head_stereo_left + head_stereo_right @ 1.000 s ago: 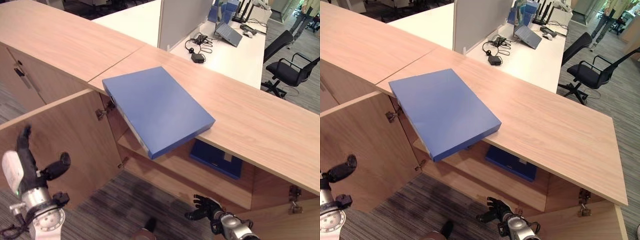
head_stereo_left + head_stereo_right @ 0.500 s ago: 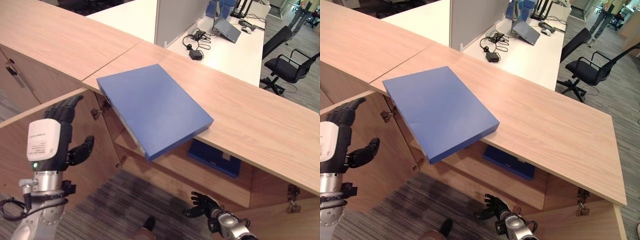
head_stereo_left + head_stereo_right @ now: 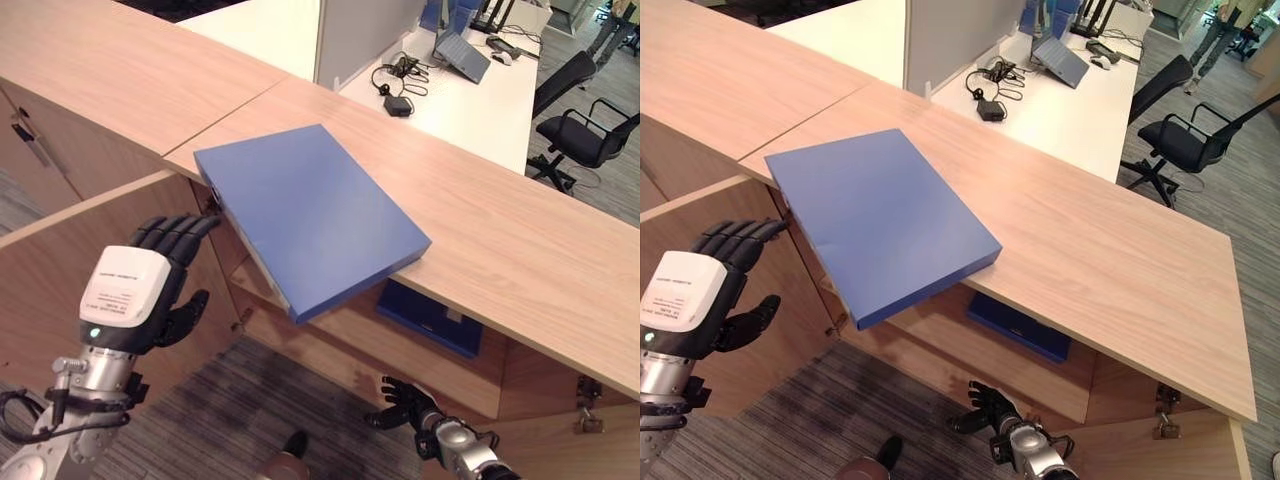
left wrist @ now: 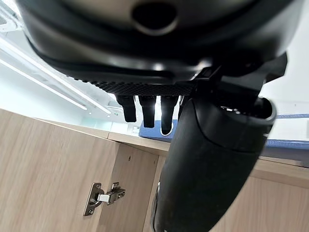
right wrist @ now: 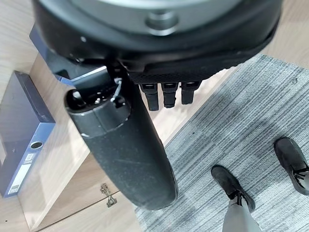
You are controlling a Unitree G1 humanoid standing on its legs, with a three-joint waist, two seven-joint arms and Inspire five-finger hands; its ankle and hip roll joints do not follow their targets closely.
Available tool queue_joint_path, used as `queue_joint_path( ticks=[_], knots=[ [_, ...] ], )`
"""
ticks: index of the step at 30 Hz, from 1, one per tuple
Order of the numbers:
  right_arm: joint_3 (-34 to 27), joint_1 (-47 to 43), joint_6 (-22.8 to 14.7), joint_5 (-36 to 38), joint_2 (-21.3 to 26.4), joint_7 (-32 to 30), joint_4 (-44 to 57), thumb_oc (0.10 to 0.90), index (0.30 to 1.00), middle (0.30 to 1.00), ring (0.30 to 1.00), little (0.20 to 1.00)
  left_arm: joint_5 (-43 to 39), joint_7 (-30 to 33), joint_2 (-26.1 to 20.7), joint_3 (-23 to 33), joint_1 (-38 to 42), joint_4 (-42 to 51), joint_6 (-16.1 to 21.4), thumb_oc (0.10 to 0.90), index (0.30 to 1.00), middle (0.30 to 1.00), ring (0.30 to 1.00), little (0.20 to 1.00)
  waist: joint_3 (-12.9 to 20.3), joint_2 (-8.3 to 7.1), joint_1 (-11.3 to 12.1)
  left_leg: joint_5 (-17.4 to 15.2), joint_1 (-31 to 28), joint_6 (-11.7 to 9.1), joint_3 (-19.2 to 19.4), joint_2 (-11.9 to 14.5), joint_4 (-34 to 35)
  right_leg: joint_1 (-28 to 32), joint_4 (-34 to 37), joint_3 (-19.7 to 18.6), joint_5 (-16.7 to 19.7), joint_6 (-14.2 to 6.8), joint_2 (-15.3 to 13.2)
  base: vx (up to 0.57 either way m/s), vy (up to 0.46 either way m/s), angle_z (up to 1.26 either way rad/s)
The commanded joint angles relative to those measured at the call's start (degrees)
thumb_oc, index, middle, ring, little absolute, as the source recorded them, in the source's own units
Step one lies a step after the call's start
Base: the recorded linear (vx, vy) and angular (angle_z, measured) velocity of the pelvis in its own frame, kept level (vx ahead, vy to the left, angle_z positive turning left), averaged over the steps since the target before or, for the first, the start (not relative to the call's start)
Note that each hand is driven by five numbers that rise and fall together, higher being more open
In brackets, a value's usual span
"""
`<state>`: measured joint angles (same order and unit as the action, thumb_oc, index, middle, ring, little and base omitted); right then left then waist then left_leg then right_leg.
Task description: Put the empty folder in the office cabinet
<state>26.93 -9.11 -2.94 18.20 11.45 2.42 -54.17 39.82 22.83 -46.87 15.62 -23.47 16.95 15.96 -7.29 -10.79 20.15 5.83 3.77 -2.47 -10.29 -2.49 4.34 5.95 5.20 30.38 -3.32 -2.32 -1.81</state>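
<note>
The upper side (image 3: pixel 305 205) of the blue folder (image 3: pixel 310 220) is plain, so I should expect to see a white label on its hidden bottom side when I pick it up.
A flat blue folder (image 3: pixel 310 215) lies on the wooden cabinet top (image 3: pixel 520 250), with its near corner jutting out over the open cabinet. My left hand (image 3: pixel 135 290) is raised in front of the open left door, fingers straight and spread, a short way left of the folder's edge and apart from it. Past its fingers (image 4: pixel 147 108) the left wrist view shows a strip of the blue folder (image 4: pixel 289 143). My right hand (image 3: pixel 405 405) is held in front of the open cabinet, fingers relaxed and empty.
A second blue binder (image 3: pixel 430 315) lies on the shelf inside the cabinet (image 5: pixel 19 130). The left cabinet door (image 3: pixel 60 260) stands open with its hinge (image 4: pixel 104 197) showing. A person's shoes (image 5: pixel 231 186) stand on the grey carpet. White desks and black chairs (image 3: pixel 585 140) are behind.
My left hand has risen and swung right, closer to the folder's near edge, with its fingers still spread. The right hand has barely moved. The folder lies as before.
</note>
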Motion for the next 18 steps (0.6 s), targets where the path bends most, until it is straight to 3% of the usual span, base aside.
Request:
queue_joint_path(
  ticks=[1, 12, 18],
  knots=[
    [2.3, -3.7, -3.6, 1.0, 1.2, -1.1, 3.0, 0.8, 0.9, 0.9, 0.9, 0.9, 0.1, 4.1, -3.7, 2.7, 1.3, 4.9, 1.1, 0.8, 0.9, 0.9, 0.9, 0.9, 5.0, -0.13, -1.1, -6.3, -0.4, -1.1, -1.8, 1.0, 0.7, -1.7, -2.3, -4.4, -1.7, -2.7, -0.8, 0.0, 0.0, 0.0],
    [1.6, -3.8, -2.9, -0.1, 0.2, -2.2, 1.4, 0.8, 0.9, 0.9, 0.9, 0.9, -1.7, 8.3, 3.8, 4.5, 2.9, 3.6, -1.7, 0.8, 0.9, 0.9, 0.9, 0.9, 4.9, -0.51, -0.5, -5.4, -0.2, -0.7, -1.4, 0.6, 0.6, -2.1, -2.4, -3.9, -0.6, -2.4, -1.2, -0.02, 0.015, -0.01],
    [1.8, -4.1, -2.8, 0.1, -0.3, -2.4, 1.0, 0.8, 0.9, 0.9, 0.9, 0.9, -2.1, 8.2, 4.2, 3.3, 5.3, 4.7, -1.4, 0.8, 0.9, 0.9, 0.9, 0.9, 5.1, -1.22, -0.4, -6.5, -0.5, -1.0, -1.8, 0.9, 0.7, -1.6, -2.1, -4.6, -1.6, -2.5, -0.8, 0.03, -0.022, 0.01]
  ],
)
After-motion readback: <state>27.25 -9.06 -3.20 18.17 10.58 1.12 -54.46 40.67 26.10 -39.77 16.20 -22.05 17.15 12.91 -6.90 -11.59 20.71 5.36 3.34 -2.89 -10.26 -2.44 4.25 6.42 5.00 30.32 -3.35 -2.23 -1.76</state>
